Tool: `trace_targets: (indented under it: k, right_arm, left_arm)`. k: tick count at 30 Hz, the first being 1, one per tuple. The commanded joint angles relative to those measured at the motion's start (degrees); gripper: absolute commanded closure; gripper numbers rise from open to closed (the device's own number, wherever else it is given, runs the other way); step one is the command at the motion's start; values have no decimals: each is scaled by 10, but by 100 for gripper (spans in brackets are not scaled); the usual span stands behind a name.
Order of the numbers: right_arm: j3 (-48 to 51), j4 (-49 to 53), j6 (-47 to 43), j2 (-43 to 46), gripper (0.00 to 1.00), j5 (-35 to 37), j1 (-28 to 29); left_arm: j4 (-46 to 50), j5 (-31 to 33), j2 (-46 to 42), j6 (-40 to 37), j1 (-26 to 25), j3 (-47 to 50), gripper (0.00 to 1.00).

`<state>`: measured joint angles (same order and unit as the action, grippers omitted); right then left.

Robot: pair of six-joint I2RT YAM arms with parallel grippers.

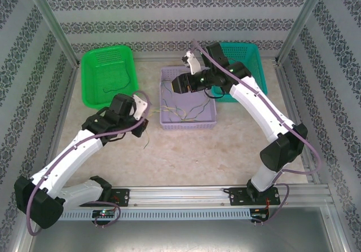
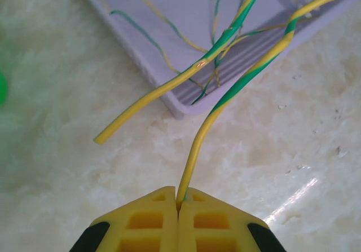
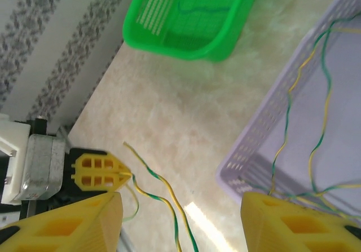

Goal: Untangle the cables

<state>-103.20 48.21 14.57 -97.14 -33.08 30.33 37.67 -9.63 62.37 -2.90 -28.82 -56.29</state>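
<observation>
The cable's end (image 1: 153, 113) is in my left gripper, across the purple basket from the teal basket (image 1: 240, 53), so my right gripper should take the cable and bring it to the teal basket.
Several thin yellow-green cables (image 1: 181, 113) lie tangled in the purple basket (image 1: 207, 123). My left gripper (image 1: 144, 123) sits just off that basket's left front corner. Its yellow jaws (image 2: 178, 195) are shut on the end of one yellow-green cable (image 2: 243, 82), which runs back over the basket's corner (image 2: 181, 110). A second cable (image 2: 148, 98) ends loose beside it. My right gripper (image 1: 176, 85) hovers over the basket's back left part. It stands open (image 3: 180, 212), and two cable strands (image 3: 169, 198) run across the gap between its fingers, touching neither finger.
A green basket (image 1: 90, 97) stands at the back left with one dark cable (image 1: 113, 88) in it, also seen as green basket (image 3: 225, 43). A teal basket (image 1: 254, 57) is at the back right, behind the right arm. Bare marble table (image 1: 186, 156) lies in front.
</observation>
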Motion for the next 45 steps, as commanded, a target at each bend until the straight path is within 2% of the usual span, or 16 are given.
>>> trace_targets:
  k: [1,5,9,13,22,25,31,37,42,45]
  right_arm:
    - [13,66,-55,-8,42,-54,17]
    - [26,77,-69,-17,42,-115,34]
    - [31,91,-88,-36,43,-145,54]
    - [26,94,-95,-59,44,-130,67]
    - [3,87,-99,-102,46,-116,81]
    - [2,80,-94,-110,54,-115,84]
    - [26,32,-49,-84,86,-68,67]
    - [42,-20,2,-41,98,-79,6]
    - [28,-28,22,-34,99,-96,-31]
    - [20,-33,31,-36,90,-112,-42]
  left_arm:
    - [-43,32,-11,-136,-23,-7,100]
    - [-54,22,-2,-183,-35,-6,100]
    - [-64,19,3,-213,-48,-6,100]
    - [-83,10,-3,-248,-63,4,100]
    - [-75,6,1,-251,-73,-4,100]
    - [-74,8,1,-251,-76,-4,100]
    - [-67,9,0,-248,-78,-2,100]
    - [-67,7,0,-244,-81,1,100]
    - [-71,2,7,-240,-83,-1,100]
    - [-78,1,10,-234,-84,-1,100]
